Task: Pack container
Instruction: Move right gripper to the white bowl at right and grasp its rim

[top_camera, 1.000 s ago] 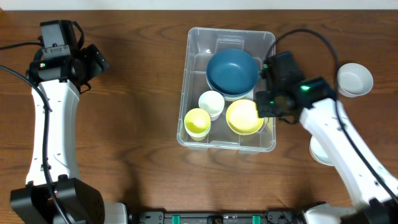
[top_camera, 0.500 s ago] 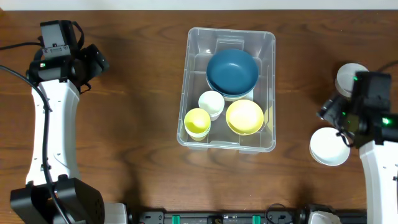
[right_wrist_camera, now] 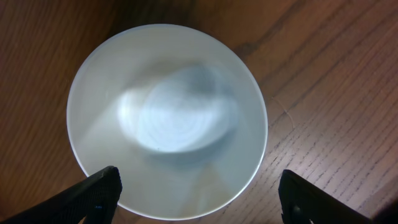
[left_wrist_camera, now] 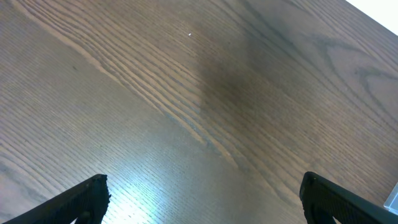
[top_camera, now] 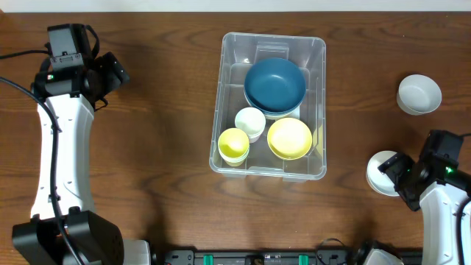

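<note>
I can see the upright white bowl's near rim (right_wrist_camera: 180, 218) between the gripper's open fingers, so I should keep lowering my right gripper and close it on that rim (right_wrist_camera: 205, 215).
The clear plastic container (top_camera: 225, 103) stands at the table's middle back. It holds a dark blue bowl (top_camera: 274, 82), a yellow bowl (top_camera: 288, 138), a white cup (top_camera: 249, 122) and a yellow cup (top_camera: 233, 145). My right gripper (top_camera: 395, 175) is open at the right front, just above a white bowl (top_camera: 379, 175), which fills the right wrist view (right_wrist_camera: 166, 118) between the open fingers (right_wrist_camera: 200, 200). My left gripper (top_camera: 116, 73) is open and empty at the far left back, over bare wood in the left wrist view (left_wrist_camera: 202, 199).
Another white bowl (top_camera: 419, 93) sits at the right back of the wooden table (top_camera: 154, 147). A corner of the container shows at the right edge of the left wrist view (left_wrist_camera: 393, 199).
My right arm has moved away from the container's right side to the right front and now hangs over the white bowl. The left arm has not moved.
</note>
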Robot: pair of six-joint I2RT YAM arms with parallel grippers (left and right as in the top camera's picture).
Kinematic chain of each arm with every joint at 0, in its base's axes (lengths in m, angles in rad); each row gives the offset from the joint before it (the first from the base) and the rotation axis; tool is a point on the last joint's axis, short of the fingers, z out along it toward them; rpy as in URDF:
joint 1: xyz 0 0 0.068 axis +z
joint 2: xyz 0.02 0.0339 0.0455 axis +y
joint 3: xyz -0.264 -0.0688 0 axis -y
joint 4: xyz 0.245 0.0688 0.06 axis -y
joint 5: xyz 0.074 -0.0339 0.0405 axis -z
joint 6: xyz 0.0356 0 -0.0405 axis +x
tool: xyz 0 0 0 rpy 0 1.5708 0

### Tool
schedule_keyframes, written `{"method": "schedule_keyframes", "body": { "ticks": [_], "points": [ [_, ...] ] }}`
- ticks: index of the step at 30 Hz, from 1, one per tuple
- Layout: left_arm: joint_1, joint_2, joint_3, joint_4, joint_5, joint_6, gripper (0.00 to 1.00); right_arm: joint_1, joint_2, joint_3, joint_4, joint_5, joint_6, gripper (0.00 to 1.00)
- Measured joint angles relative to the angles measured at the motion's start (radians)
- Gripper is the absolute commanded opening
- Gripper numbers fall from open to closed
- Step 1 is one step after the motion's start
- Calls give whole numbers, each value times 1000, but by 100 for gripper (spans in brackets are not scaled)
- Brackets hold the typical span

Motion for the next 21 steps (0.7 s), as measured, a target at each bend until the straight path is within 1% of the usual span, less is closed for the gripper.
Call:
{"method": "schedule_keyframes", "body": {
  "ticks": [5, 8, 12, 14, 16, 18, 20, 21],
  "points": [
    [0, 0, 0, 0, 0, 0, 98, -1, -14, -6, -5, -3, -1, 78],
    [0, 0, 0, 0, 0, 0, 98, -2, -19, -46, 39, -3, 2, 75],
    [0, 0, 0, 0, 0, 0, 98, -12, -19, -118, 90, -7, 18, 74],
    [0, 0, 0, 0, 0, 0, 98, -20, -19, -130, 96, -8, 24, 75],
    [0, 0, 0, 0, 0, 0, 98, -28, -19, -131, 104, -8, 28, 74],
    [0, 0, 0, 0, 0, 0, 98, -33, -19, -131, 114, -9, 29, 68],
    [0, 0, 0, 0, 0, 0, 98, -34, -19, -131, 129, -10, 33, 60],
    [0, 0, 0, 0, 0, 0, 98, -35, -19, -131, 140, -11, 36, 59]
  ]
}}
